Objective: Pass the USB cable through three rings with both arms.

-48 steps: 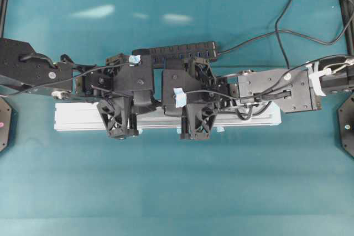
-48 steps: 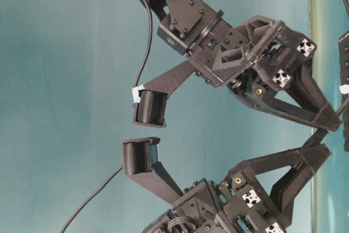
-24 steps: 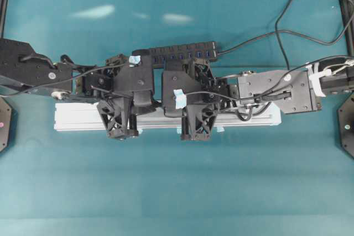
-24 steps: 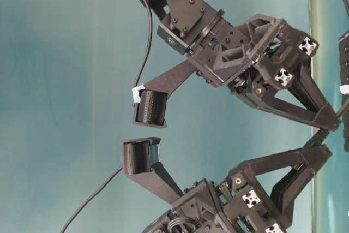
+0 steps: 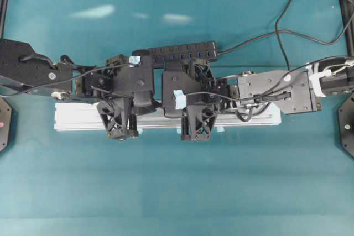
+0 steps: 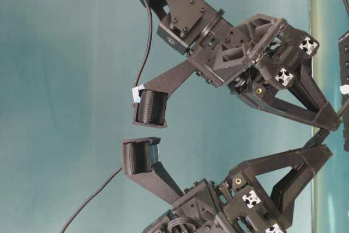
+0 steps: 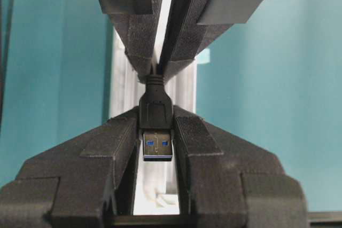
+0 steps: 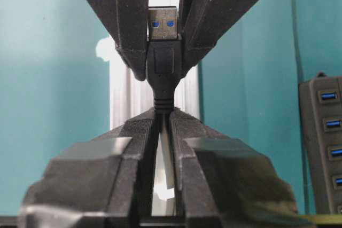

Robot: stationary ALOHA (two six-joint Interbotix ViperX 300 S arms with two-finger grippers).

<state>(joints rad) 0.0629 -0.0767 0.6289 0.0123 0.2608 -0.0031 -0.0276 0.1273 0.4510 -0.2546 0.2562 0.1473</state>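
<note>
I should open my left gripper, which is shut around the plug body (image 7: 155, 108), and back it away before my right gripper moves further outward with the plug.
The USB cable ends in a black plug (image 7: 156, 116) with a blue-tongued metal tip. My left gripper (image 7: 156, 121) is shut on the plug body. My right gripper (image 8: 163, 111) faces it tip to tip and is shut on the cord just behind the strain relief (image 8: 163, 100). In the overhead view both grippers meet over the silver rail (image 5: 77, 119), about mid-table. The pale silver rail (image 7: 155, 196) shows low between my left fingers. The rail is partly hidden under the arms.
A black bar-shaped hub (image 5: 182, 52) with blue ports lies just behind the grippers, and its lead (image 5: 287, 31) curls off to the back right. The teal table top (image 5: 177, 181) stretches in front of the rail.
</note>
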